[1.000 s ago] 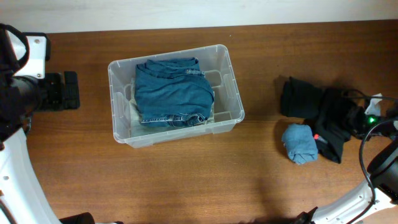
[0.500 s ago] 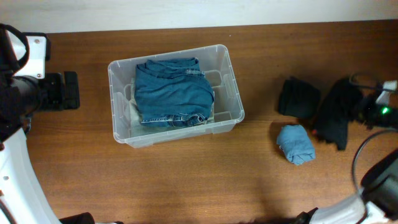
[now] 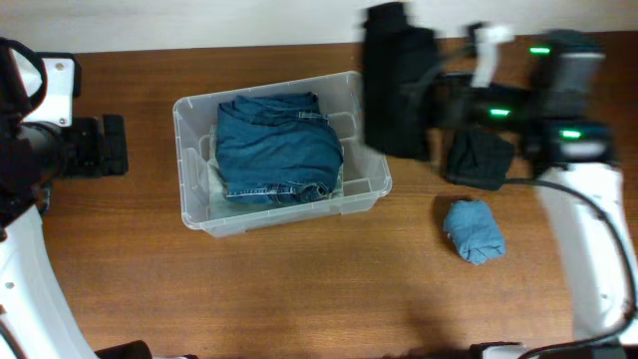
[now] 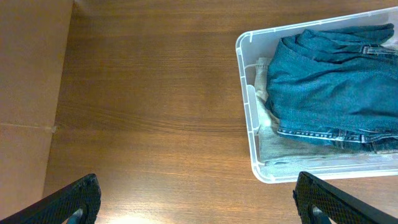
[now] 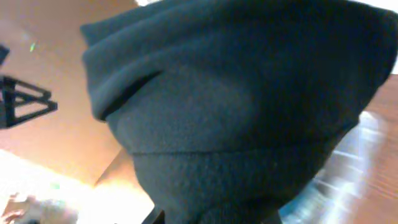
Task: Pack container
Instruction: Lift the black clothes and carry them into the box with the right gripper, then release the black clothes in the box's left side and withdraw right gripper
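I should go over the jeans next with my right gripper and let go at the opposite end (image 3: 200, 165), because the black fleece garment (image 3: 397, 92) hangs parallel to the container's short side.
The clear plastic container (image 3: 185, 160) stands left of centre with folded blue jeans (image 3: 277, 145) on top of its contents. My right gripper (image 3: 437, 92) is raised beside the container's right end, shut on a black fleece garment (image 3: 397, 80) that hangs from it. That black fleece garment (image 5: 236, 118) fills the right wrist view and hides the fingers. My left gripper (image 3: 103, 146) rests at the far left, open and empty. In the left wrist view the container (image 4: 245, 93) and jeans (image 4: 329, 81) lie at the upper right, well ahead of the left gripper (image 4: 199, 211).
A second black garment (image 3: 480, 160) lies on the table right of the container. A rolled light-blue cloth (image 3: 477, 230) sits just in front of it. The table's back edge meets a pale wall.
The right gripper shut on the black garment at the far right, lifted it and swung it up and left toward the container. The left arm has not moved.
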### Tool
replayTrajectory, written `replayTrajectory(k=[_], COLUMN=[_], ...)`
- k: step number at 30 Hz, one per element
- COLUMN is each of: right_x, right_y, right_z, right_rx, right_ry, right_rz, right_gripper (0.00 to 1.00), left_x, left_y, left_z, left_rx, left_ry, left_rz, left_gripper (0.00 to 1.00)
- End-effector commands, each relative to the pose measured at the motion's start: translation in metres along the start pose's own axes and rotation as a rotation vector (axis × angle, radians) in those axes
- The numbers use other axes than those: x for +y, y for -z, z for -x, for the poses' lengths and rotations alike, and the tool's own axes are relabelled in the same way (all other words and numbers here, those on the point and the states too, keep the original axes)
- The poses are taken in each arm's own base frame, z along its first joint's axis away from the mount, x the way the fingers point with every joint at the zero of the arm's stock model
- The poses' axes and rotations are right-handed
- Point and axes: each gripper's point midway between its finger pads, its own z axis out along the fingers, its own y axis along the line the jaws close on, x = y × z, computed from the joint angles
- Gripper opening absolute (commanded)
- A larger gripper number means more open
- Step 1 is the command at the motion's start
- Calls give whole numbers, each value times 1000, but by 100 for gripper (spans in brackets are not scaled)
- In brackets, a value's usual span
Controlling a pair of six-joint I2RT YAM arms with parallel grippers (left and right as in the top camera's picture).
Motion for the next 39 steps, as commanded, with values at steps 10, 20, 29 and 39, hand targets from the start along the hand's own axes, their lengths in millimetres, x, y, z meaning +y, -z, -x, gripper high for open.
replayTrajectory(k=[10, 20, 29, 39], right_x=[62, 5, -7, 17], right_y=[-223, -276, -275, -233], right_z=[-93, -176, -184, -112], right_rx=[130, 281, 298, 246], right_ry=[-194, -325, -283, 7], right_rz=[67, -11, -62, -195], right_gripper=[4, 4, 58, 73], left_x=[1, 1, 1, 1], left_y=[5, 5, 5, 5], left_z=[-1, -1, -1, -1], left_rx=[-12, -12, -12, -12], left_ry=[16, 17, 17, 17], left_rz=[4, 4, 4, 4], left_gripper=[100, 100, 100, 100])
